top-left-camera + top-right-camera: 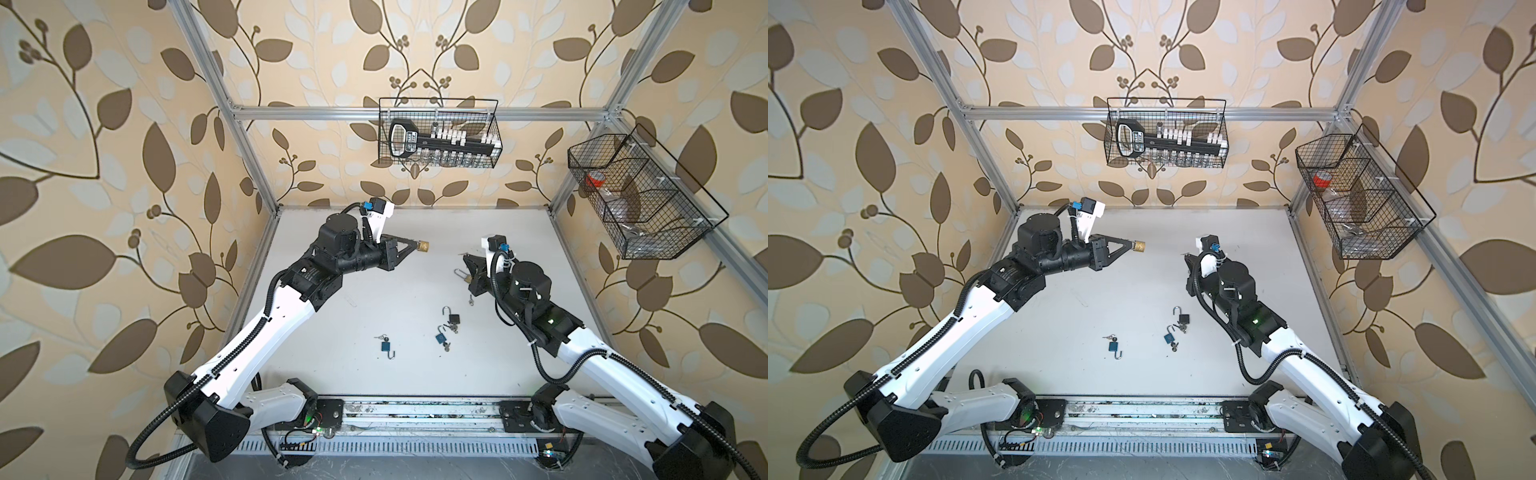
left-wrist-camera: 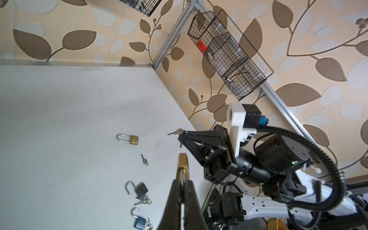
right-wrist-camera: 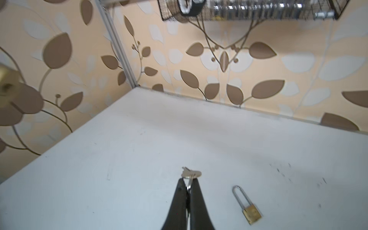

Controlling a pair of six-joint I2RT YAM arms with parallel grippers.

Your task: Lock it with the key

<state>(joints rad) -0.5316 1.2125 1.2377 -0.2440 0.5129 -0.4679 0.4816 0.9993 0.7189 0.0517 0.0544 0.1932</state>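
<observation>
The white table [image 1: 449, 296] is clear beside the dark padlock's shackle, so the robot's right gripper should go on lowering the silver key [image 2: 176, 131] there until it rests, and then let go of it.
My left gripper [image 1: 417, 246] [image 1: 1130, 245] hangs above the back left of the white table [image 1: 374, 299], shut on a small brass padlock [image 1: 424, 246] [image 2: 182, 164] that sticks out past its fingertips [image 2: 175, 184]. Facing it from the right with a gap between them, my right gripper [image 1: 466, 257] [image 3: 188, 180] is shut on the ring of a silver key [image 3: 191, 172] [image 2: 176, 131]. The key's blade points toward the left gripper. A second brass padlock with a long closed shackle [image 1: 464, 275] [image 3: 248, 207] lies on the table under the right gripper.
Near the table's middle lie a dark padlock [image 1: 453, 318] and two blue padlocks [image 1: 439, 337] [image 1: 386, 345], shackles open, keys attached. A loose key [image 1: 471, 299] lies by the right arm. Wire baskets hang on the back wall [image 1: 438, 133] and right wall [image 1: 640, 195].
</observation>
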